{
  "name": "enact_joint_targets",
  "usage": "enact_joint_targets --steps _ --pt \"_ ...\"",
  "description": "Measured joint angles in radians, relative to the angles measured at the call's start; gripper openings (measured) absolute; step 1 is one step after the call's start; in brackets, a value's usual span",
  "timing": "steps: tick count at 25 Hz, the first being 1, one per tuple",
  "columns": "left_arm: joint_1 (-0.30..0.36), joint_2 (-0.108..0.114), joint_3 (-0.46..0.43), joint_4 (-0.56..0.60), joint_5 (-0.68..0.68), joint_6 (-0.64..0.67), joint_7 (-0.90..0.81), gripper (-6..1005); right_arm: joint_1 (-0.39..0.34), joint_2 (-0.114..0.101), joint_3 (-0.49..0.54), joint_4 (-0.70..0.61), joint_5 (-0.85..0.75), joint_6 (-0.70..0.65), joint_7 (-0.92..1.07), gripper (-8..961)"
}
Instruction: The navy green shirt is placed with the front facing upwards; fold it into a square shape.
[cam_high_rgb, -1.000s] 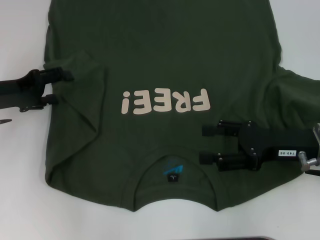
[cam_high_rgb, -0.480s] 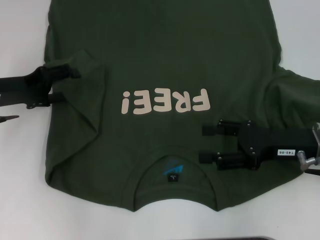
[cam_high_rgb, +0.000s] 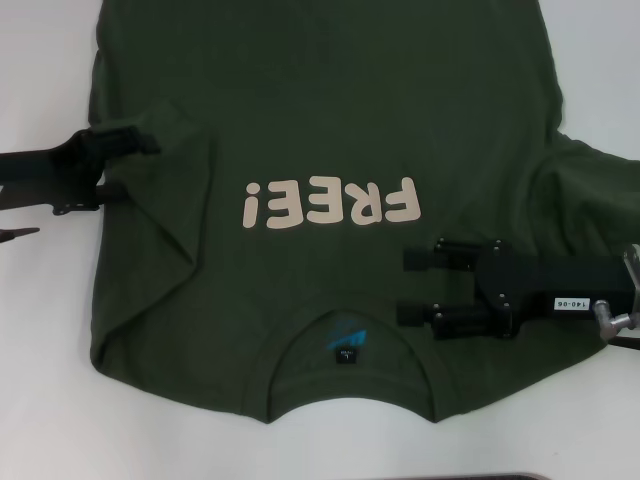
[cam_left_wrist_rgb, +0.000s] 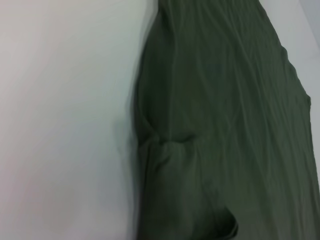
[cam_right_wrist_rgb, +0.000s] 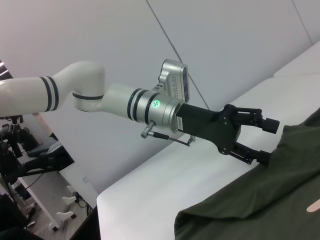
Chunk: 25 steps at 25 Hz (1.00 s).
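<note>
My left gripper is staying for now, because the folded sleeve's end (cam_high_rgb: 168, 212) doubles back toward the shirt's edge. It should spread the sleeve's end flat toward the "FREE!" lettering (cam_high_rgb: 284, 204) before it backs off.
The navy green shirt (cam_high_rgb: 330, 110) lies flat on the white table, cream "FREE!" lettering (cam_high_rgb: 328, 203) facing up and its collar with the blue label (cam_high_rgb: 345, 338) on the side nearest me. Its left sleeve (cam_high_rgb: 170, 170) is turned inward over the body. My left gripper (cam_high_rgb: 135, 170) sits at that sleeve's outer edge, open, one finger over the cloth and the other at the cloth's edge; the right wrist view shows the left gripper (cam_right_wrist_rgb: 272, 141) the same way. My right gripper (cam_high_rgb: 405, 287) hovers open over the shirt, right of the collar. The left wrist view shows only the shirt's edge (cam_left_wrist_rgb: 150, 135).
Bare white table (cam_high_rgb: 40, 400) surrounds the shirt on the left, right and near side. The right sleeve (cam_high_rgb: 590, 190) lies spread toward the right edge. A dark strip (cam_high_rgb: 500, 477) runs along the table's near edge.
My left gripper has slid a little to the right, further onto the folded left sleeve, nudging the cloth. The right gripper has stayed where it was.
</note>
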<state>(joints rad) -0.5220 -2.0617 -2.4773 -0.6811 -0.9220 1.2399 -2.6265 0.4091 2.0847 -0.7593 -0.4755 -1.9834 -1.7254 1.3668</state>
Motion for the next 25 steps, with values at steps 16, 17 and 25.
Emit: enact_joint_targets --steps 16,17,25 --pt "-0.026 -0.012 -0.033 -0.002 -0.043 0.141 0.035 920 0.002 0.000 0.001 0.000 0.000 0.011 0.000 912" --pt "-0.028 -0.002 -0.059 0.008 -0.090 0.210 0.063 920 0.002 0.000 0.001 0.000 0.000 0.011 0.000 912" --pt "0.011 0.056 -0.172 0.066 -0.218 0.369 0.117 919 0.003 -0.001 0.005 0.010 0.000 0.013 0.001 912"
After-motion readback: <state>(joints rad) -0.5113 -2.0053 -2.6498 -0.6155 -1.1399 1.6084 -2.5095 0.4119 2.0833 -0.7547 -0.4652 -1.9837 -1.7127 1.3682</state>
